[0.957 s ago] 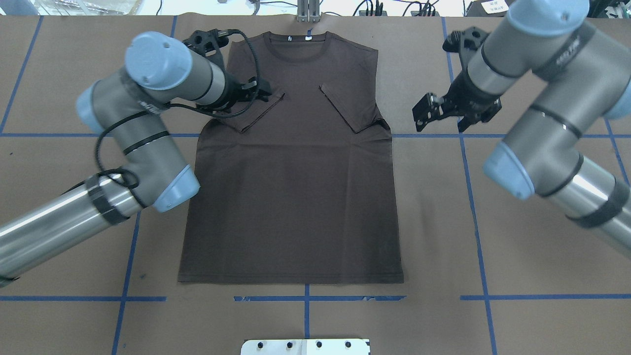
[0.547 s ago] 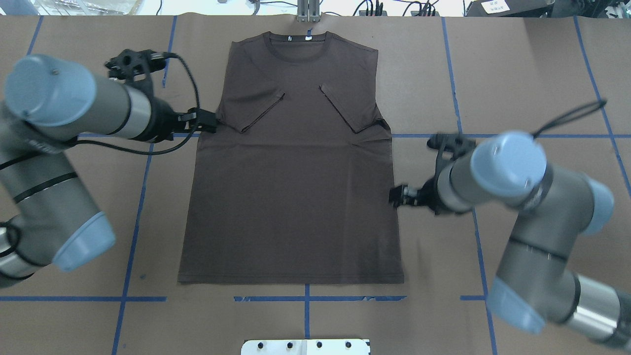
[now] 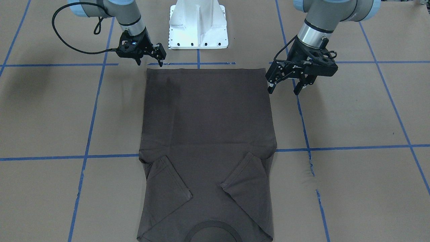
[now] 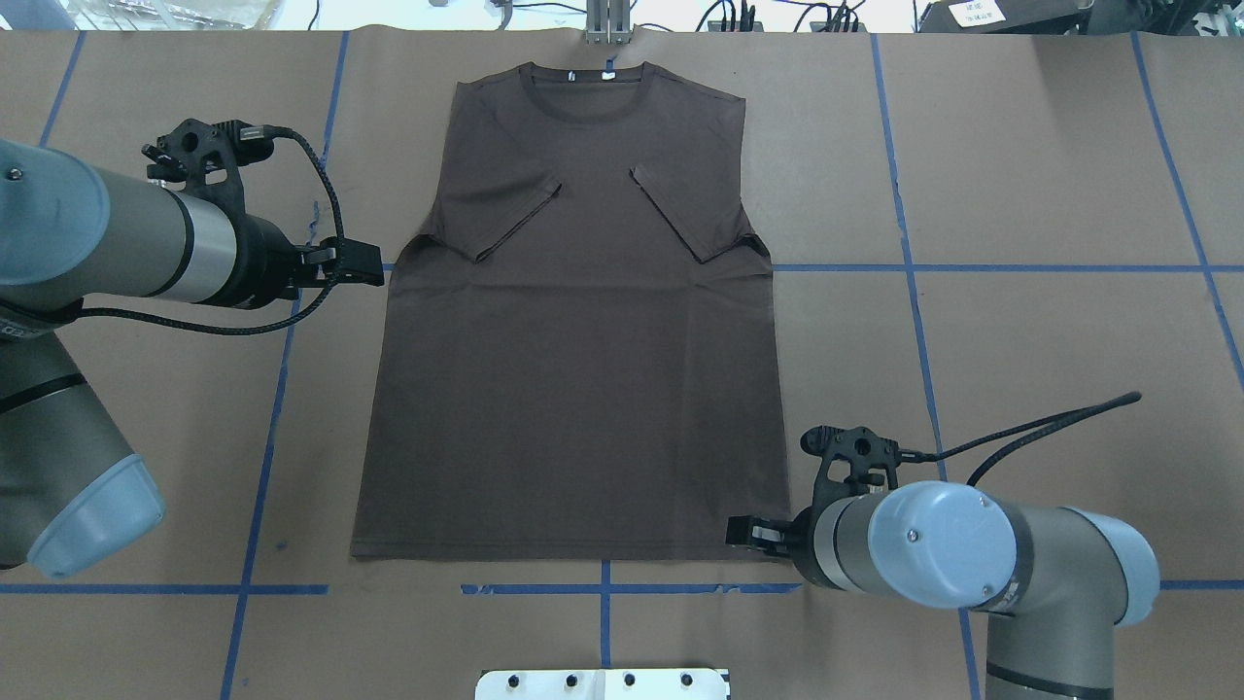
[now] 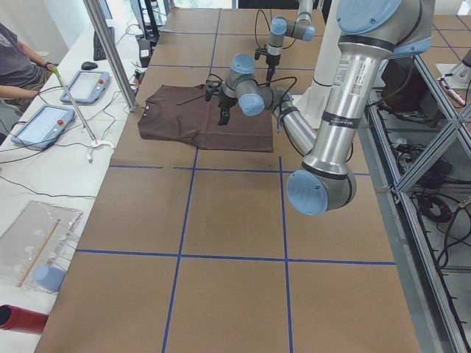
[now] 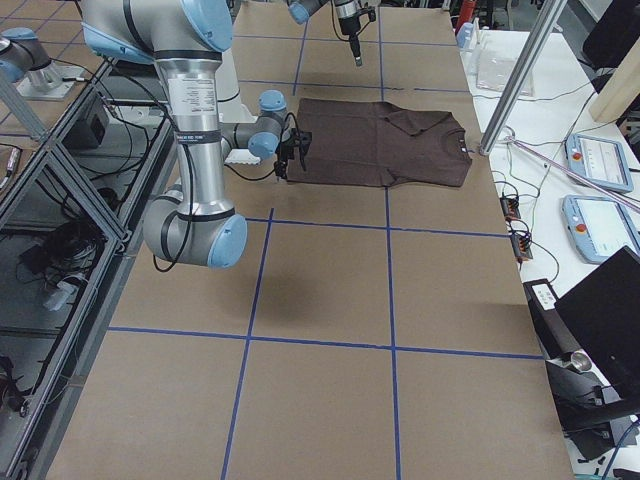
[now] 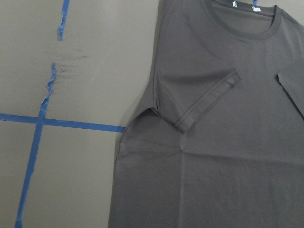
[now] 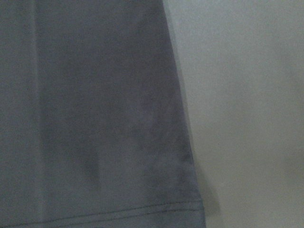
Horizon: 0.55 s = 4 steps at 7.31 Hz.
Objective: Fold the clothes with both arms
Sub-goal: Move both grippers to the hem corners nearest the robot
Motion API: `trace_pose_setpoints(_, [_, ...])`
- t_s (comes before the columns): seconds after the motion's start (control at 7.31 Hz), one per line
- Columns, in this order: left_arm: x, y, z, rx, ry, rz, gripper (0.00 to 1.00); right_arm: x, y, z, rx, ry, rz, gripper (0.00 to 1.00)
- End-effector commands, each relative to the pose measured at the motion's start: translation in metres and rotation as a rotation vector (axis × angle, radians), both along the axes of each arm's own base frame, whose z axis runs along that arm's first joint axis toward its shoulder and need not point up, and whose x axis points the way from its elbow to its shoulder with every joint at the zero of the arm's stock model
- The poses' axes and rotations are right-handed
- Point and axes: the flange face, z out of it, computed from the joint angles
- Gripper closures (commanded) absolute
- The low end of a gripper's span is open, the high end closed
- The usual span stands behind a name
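I expect the hem (image 3: 206, 69) to fold over and cover both sleeves (image 3: 168, 185) when I carry it toward the collar, because the sleeves are folded inward within the T-shirt's width.
The dark grey-brown T-shirt (image 4: 573, 369) lies flat on the table, collar away from me, with both sleeves folded inward onto the chest (image 3: 208, 117). My left gripper (image 4: 372, 264) hovers open, raised, just outside the shirt's left edge near the armpit; in the front-facing view its spread fingers (image 3: 270, 88) hold nothing. The left wrist view looks down on the left sleeve (image 7: 209, 102). My right gripper (image 4: 739, 533) is open and empty (image 3: 150, 63), low at the hem's right corner. That corner of the T-shirt (image 8: 95, 118) fills the right wrist view.
The white pedestal base (image 3: 198, 27) stands at the near table edge behind the hem. Blue tape lines (image 4: 933, 267) grid the brown table. A metal post (image 4: 607, 24) rises beyond the collar. A person (image 5: 18, 62) sits at a side bench with tablets (image 5: 81, 84).
The left gripper drew back from the folded left sleeve to outside the shirt's left edge. The right arm swung from beside the right shoulder down to the hem's right corner. The shirt lies unchanged.
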Motion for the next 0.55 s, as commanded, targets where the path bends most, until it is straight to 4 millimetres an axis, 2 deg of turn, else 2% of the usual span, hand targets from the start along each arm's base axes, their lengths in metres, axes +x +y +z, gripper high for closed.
trace_pose_setpoints(0.0, [-0.003,0.003,-0.008,0.01,0.013,0.0,0.0,-0.011,0.005,0.012,-0.009,0.028,-0.003,0.0])
trace_pose_setpoints(0.41, [-0.004,0.004,-0.01,0.006,0.006,0.0,0.0,-0.011,-0.012,0.021,-0.005,0.05,0.021,0.0])
